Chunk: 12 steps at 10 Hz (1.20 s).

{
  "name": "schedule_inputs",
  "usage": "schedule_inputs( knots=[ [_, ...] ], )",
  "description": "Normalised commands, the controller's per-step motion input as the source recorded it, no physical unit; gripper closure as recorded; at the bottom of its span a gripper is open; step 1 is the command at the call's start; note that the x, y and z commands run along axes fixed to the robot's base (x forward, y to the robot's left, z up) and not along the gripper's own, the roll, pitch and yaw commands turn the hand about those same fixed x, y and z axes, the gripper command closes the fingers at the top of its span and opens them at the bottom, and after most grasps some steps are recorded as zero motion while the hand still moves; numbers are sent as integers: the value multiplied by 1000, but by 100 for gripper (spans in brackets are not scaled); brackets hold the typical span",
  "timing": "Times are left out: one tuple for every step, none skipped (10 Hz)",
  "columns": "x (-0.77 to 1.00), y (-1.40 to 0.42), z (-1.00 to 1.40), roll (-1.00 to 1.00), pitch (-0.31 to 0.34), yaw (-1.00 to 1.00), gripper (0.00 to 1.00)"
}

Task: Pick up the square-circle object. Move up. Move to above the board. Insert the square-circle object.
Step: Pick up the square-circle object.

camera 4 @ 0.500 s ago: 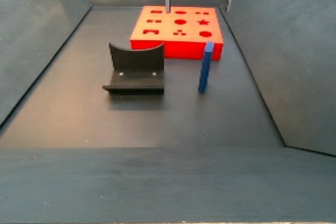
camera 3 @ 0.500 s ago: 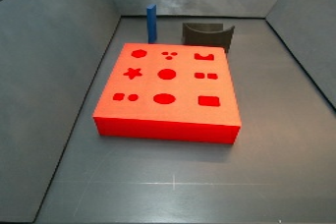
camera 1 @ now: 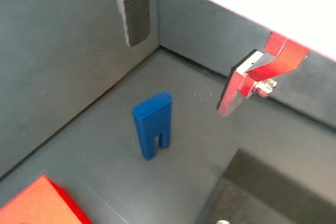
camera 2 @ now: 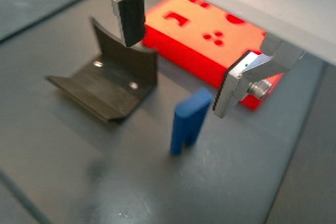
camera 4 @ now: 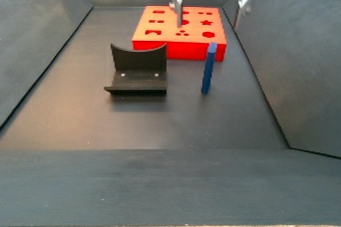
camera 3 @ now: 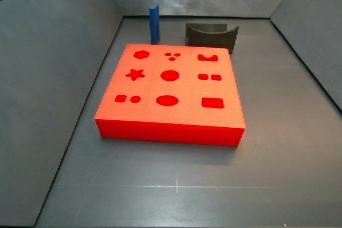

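Observation:
I expect the square-circle object (camera 3: 154,25) to sink legs-first into the board's square-and-round hole pair when I insert it, because its lower end forks into legs (camera 1: 155,142).
The square-circle object, a slim blue peg (camera 4: 209,69), stands upright on the dark floor between the board and the side wall. It shows in both wrist views (camera 1: 152,126) (camera 2: 190,122) and at the far end in a side view (camera 3: 154,24). My gripper (camera 4: 209,2) hangs open above the peg, apart from it, with nothing between its fingers (camera 2: 129,19). In both wrist views the peg lies below the open gap (camera 1: 184,59). The board (camera 3: 170,87), a flat red block with shaped holes, lies beside the peg (camera 4: 180,27).
The dark fixture (camera 4: 138,70) stands on the floor close to the board and the peg (camera 2: 105,85). Grey walls (camera 3: 67,42) enclose the floor on all sides, and one wall (camera 1: 250,31) rises just behind the peg.
The gripper has come down toward the peg, and its body now shows at the top of a side view. The peg, board and fixture have not moved.

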Motion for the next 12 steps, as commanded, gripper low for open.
schedule_inputs(
  knots=[
    [-66, -6, -1000, -61, 0, -460, 0],
    [0, -151, -923, -94, 0, -191, 0],
    [34, -240, -820, -123, 0, 0, 0],
    [3, -200, -754, -160, 26, 6, 0],
    [0, -94, -751, -177, 24, 17, 0],
    [-131, 0, -791, -177, 11, 14, 0],
    [-283, 9, -763, -203, 0, 0, 0],
    [-89, 0, -234, -93, 0, 0, 0],
    [0, 17, 0, -13, 0, 0, 0],
    [0, 0, 0, 0, 0, 0, 0],
    [0, 0, 0, 0, 0, 0, 100],
    [0, 0, 0, 0, 0, 0, 100]
  ],
)
